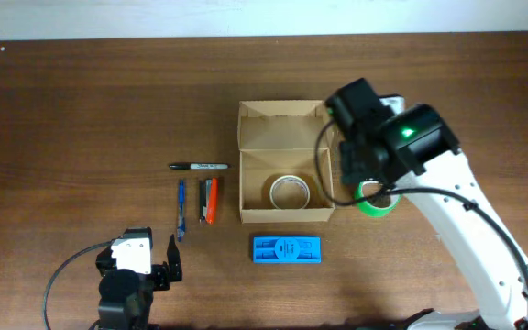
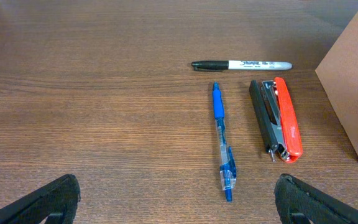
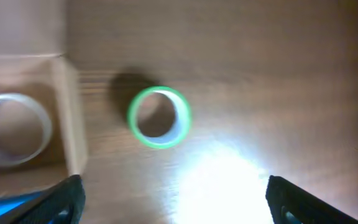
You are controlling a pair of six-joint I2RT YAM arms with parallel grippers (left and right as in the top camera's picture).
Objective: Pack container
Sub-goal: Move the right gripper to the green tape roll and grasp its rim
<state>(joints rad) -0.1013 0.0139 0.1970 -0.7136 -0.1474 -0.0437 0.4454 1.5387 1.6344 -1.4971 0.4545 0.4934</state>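
Observation:
The green tape roll point(image 1: 376, 209) stands clear of the box with its hole facing up. My right gripper should keep going down until its fingers are on both sides of the tape roll's rim point(image 3: 185, 118).
The container point(image 1: 285, 217) is a tan cardboard box in the middle of the table, its flap lid open toward the far side. A white tape roll point(image 1: 289, 192) lies inside it and shows in the right wrist view point(image 3: 11, 129). A green tape roll point(image 1: 374, 203) lies on the table just right of the box. My right gripper point(image 3: 174, 199) is open and empty, hovering above the green roll point(image 3: 159, 117). My left gripper point(image 2: 178, 202) is open and empty at the front left, short of a blue pen point(image 2: 221, 140).
A black marker point(image 2: 241, 65), the pen and a red-and-black stapler point(image 2: 277, 118) lie left of the box. A flat blue plastic case point(image 1: 286, 249) lies in front of the box. The box corner point(image 2: 356, 81) shows at the right of the left wrist view.

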